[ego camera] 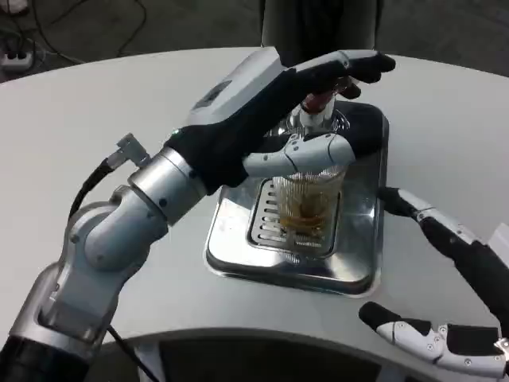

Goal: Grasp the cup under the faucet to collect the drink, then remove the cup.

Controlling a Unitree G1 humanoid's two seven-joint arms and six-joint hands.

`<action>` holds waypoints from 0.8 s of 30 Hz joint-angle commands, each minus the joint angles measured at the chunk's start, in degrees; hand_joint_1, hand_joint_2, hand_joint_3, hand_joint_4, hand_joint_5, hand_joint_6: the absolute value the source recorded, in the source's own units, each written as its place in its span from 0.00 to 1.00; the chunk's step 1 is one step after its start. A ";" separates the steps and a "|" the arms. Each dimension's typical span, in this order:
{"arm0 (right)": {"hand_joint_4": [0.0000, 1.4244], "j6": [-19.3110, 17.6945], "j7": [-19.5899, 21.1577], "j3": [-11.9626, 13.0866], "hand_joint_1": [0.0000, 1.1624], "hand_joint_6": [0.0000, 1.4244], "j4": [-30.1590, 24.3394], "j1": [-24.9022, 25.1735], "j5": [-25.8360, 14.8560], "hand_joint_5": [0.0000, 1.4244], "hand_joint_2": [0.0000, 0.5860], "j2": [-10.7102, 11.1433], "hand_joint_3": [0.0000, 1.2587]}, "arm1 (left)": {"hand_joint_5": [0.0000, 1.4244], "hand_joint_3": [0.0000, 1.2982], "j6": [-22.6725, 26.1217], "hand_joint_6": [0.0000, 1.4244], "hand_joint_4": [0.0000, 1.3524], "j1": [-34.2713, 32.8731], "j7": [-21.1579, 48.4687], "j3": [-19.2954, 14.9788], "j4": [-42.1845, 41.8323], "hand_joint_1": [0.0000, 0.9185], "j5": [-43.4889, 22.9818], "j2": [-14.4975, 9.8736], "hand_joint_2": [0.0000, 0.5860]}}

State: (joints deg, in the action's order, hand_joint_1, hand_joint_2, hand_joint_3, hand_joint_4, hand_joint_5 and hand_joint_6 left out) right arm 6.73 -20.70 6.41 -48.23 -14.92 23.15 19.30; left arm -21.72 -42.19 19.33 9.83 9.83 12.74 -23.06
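Observation:
Amber drink is low in the ribbed cup, so I expect it to stay well under the cup's rim when I carry the cup out.
A clear ribbed cup stands on the grille of a steel drip tray, right below the faucet. Amber drink fills its bottom. My left hand reaches in from the left. Its white thumb reaches across above the cup, in front of the faucet, the dark palm sits above and to the left of the cup, and the long fingers stretch out over the faucet's red top. My right hand hangs at the lower right, off the tray's right edge, with its fingers spread and nothing in them.
The tray sits in the middle of the round white table. My left forearm crosses the table's near left part. Cables lie on the dark floor beyond the table's far edge.

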 commanded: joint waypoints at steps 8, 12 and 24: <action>0.09 -3.45 10.05 -1.86 0.66 0.09 12.87 3.36 -6.46 0.07 0.36 -7.77 0.09 | 0.20 0.18 0.29 0.16 0.15 2.34 2.04 0.59 0.49 0.00 -0.83 -0.52 0.20; 0.09 -4.28 11.74 -2.62 0.66 0.09 16.37 4.70 -7.61 0.07 0.34 -8.96 0.09 | 0.20 0.18 0.37 0.15 0.15 2.13 1.94 0.59 0.57 0.00 -0.85 -0.35 0.21; 0.06 -6.14 17.26 -6.33 0.66 0.09 29.53 13.06 -9.29 0.05 0.32 -12.97 0.04 | 0.19 0.13 -1.81 0.14 0.14 1.46 1.36 1.15 1.87 0.00 0.27 -0.25 0.20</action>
State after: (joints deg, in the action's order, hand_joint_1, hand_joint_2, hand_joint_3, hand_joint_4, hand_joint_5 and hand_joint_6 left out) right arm 2.19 -4.83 0.60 -20.79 -3.05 14.34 7.12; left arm -22.61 -41.77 19.34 9.76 10.46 11.71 -23.10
